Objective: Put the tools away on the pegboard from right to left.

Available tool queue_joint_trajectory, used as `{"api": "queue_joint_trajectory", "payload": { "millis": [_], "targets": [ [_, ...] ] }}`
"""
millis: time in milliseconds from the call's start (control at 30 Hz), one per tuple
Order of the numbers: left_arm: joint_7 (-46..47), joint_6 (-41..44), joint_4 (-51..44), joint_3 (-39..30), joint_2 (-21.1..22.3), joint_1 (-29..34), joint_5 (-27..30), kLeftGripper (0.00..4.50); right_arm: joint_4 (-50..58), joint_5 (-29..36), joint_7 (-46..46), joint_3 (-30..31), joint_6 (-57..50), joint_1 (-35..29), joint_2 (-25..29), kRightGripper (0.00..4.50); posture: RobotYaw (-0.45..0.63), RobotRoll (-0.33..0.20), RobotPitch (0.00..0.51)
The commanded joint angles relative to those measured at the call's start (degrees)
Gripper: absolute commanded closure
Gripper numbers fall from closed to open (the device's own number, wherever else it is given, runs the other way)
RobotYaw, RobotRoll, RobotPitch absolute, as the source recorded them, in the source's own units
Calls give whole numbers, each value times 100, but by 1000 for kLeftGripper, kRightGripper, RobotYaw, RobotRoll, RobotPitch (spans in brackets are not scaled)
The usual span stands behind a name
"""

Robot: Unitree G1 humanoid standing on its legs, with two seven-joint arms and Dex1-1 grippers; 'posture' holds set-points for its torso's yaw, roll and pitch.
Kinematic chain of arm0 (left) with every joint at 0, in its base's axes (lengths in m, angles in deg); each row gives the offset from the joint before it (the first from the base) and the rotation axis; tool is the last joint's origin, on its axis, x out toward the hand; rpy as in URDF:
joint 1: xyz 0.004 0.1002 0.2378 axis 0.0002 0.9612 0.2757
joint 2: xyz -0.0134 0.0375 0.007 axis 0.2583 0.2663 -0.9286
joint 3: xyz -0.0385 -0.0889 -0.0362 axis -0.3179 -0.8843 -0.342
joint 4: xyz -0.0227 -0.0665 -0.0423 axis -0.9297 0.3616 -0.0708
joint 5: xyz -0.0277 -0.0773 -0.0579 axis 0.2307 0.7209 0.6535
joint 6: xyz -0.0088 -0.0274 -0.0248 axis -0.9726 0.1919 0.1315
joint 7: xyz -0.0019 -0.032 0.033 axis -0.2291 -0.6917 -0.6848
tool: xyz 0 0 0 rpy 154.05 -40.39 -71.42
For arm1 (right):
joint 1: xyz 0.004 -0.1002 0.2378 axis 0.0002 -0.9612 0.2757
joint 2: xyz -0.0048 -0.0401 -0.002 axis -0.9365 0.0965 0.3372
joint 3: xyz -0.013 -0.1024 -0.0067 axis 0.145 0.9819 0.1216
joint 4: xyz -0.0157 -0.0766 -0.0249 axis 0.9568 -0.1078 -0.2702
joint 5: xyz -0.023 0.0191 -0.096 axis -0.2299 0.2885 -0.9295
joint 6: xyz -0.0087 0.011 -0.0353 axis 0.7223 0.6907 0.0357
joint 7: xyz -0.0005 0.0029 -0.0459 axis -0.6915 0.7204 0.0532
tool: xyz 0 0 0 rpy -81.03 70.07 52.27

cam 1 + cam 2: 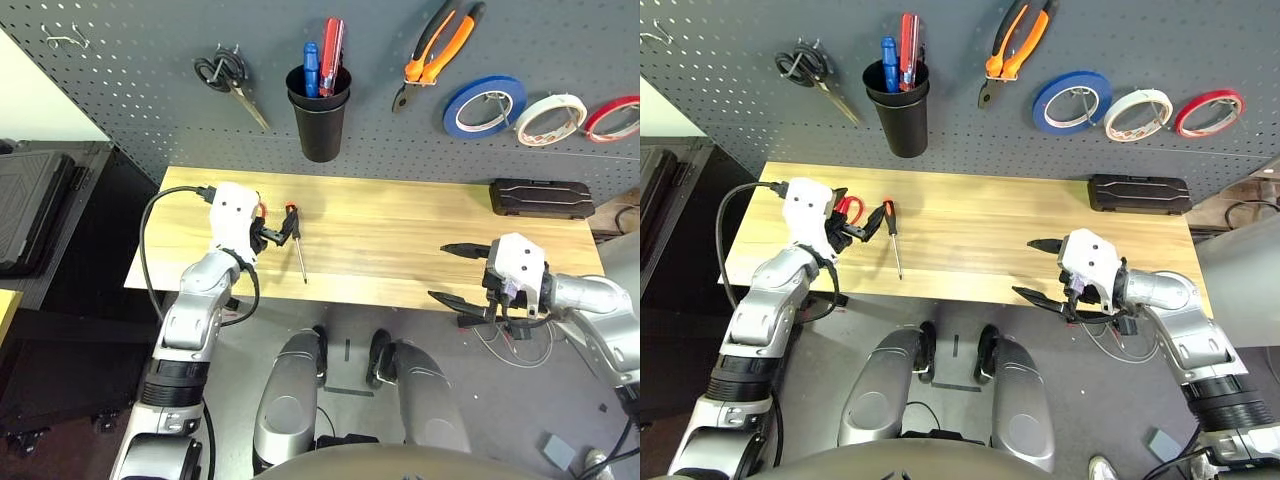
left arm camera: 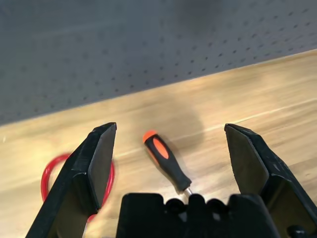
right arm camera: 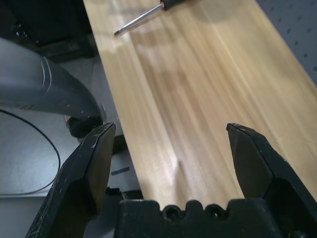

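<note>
My left gripper should keep going down, as the screwdriver's handle (image 1: 890, 216) is between its open fingers and clear of the red scissors, until it closes on the handle's narrow end (image 2: 181, 180).
The slim orange-and-black screwdriver (image 1: 297, 242) lies on the wooden table (image 1: 400, 240), left of centre, handle toward the pegboard (image 1: 150, 110). My left gripper (image 1: 276, 233) hovers open just beside that handle (image 2: 166, 161), nothing between its fingers. Red scissors handles (image 1: 848, 208) peek out behind the left gripper. On the pegboard hang the orange-and-black pliers (image 1: 438, 50) and the whitish tape roll (image 1: 551, 118). My right gripper (image 1: 440, 271) stands open and empty at the table's front right edge.
The pegboard also carries black-handled scissors (image 1: 228, 80), a black cup (image 1: 319, 115) holding a blue and a red tool, a blue tape roll (image 1: 485, 105) and a red one (image 1: 612, 117). A black case (image 1: 541, 197) lies at the table's back right.
</note>
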Motion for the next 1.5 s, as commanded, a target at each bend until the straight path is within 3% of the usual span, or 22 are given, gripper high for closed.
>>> {"api": "queue_joint_trajectory", "payload": {
  "millis": [33,233,333,467,833,1267,1367,1467,1500],
  "targets": [
    [251,538,239,115,-144,-31,-166,0,-148,-183,-78,160,68,-142,-58,45,173,0,311],
    [830,1631,563,111,-485,-460,-360,0,-58,-306,-233,283,22,-220,-171,45,165,0,324],
    [1020,2545,854,51,-616,-871,-352,0,4,-340,-258,313,29,-276,-171,45,157,0,331],
    [1220,3087,1430,-121,-752,-1409,-305,0,38,-369,-271,327,39,-321,-179,45,148,0,338],
    [1584,2662,3224,-541,-1085,-2557,-202,0,170,-474,-339,469,9,-368,-253,45,126,0,354],
    [1855,1694,5048,-773,-1227,-3245,-177,0,347,-498,-434,527,-81,-457,-265,45,95,0,367],
    [1898,1550,5402,-797,-1192,-3353,-188,651,368,-490,-444,501,-109,-442,-251,0,89,0,365],
    [1911,1504,5572,-818,-1187,-3418,-161,1705,381,-479,-457,478,-127,-435,-239,0,89,0,362],
    [1915,1498,5605,-835,-1188,-3434,-147,2253,378,-475,-461,474,-129,-432,-236,0,89,0,361]
  ]
}}
